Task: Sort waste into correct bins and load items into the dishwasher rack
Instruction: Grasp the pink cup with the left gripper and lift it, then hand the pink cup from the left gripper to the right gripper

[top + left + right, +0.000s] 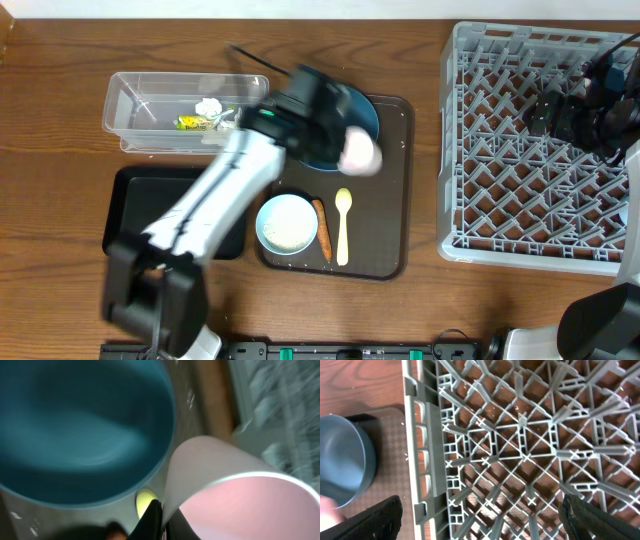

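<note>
The pink cup is in my left gripper, far from the dishwasher rack (510,170), so next my right gripper grabs the cup by its loose end (370,157) and then loads it.
My left gripper (345,143) is shut on the rim of the small pink cup (359,152), which hangs above the right part of the dark-blue plate (366,112). In the left wrist view the fingers (152,521) pinch the pink cup's wall (220,467), with the blue plate (75,425) beside it. The light-blue bowl (287,223) holds white rice, and the orange carrot stick (322,228) and pale yellow spoon (343,225) lie right of it. My right gripper (556,110) hovers open over the grey dishwasher rack (520,180), nothing between its fingers (375,520). The small blue cup is hidden.
A dark brown serving tray (395,215) carries the dishes. The clear tub (140,100) at the back left holds white tissue (208,107) and a yellow-green wrapper (192,123). The black tray (128,205) lies in front of it, partly under my left arm.
</note>
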Tool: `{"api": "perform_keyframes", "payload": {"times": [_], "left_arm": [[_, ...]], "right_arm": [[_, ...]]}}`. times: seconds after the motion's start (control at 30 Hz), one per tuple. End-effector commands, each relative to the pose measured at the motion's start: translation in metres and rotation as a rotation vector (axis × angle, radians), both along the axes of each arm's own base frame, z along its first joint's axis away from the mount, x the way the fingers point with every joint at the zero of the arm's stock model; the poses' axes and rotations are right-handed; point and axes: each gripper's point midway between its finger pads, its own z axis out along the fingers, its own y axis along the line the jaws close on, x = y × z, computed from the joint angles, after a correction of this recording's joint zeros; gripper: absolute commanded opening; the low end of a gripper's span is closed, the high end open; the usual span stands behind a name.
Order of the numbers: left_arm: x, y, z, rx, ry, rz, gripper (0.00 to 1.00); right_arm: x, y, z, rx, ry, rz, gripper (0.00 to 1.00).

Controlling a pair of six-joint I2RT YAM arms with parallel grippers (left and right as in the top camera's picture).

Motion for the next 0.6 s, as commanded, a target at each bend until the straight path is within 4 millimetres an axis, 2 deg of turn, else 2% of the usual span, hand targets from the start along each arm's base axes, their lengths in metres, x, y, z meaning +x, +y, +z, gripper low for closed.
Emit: {"api": "perform_keyframes", "payload": {"times": [0.0, 0.13, 0.23, 0.33, 0.57], "left_arm": [[0.015, 0.006, 0.059, -0.313, -0.002, -0.003, 0.06], [0.022, 0.013, 0.103, -0.648, 0.0, -0.145, 0.06], [0.021, 0.021, 0.12, -0.794, 0.007, -0.242, 0.06], [0.019, 0.024, 0.12, -0.851, 0.038, -0.278, 0.06], [0.01, 0.014, 0.12, -0.881, 0.074, -0.325, 0.06]], "right_arm": [[0.007, 0.033, 0.006, 0.07, -0.071, 0.182, 0.99], [0.012, 0.097, 0.03, 0.253, -0.258, 0.521, 0.99], [0.004, 0.142, 0.05, 0.368, -0.419, 0.775, 0.99], [-0.006, 0.182, 0.063, 0.448, -0.547, 0.97, 0.99], [-0.018, 0.251, 0.077, 0.54, -0.69, 1.222, 0.93]]}}
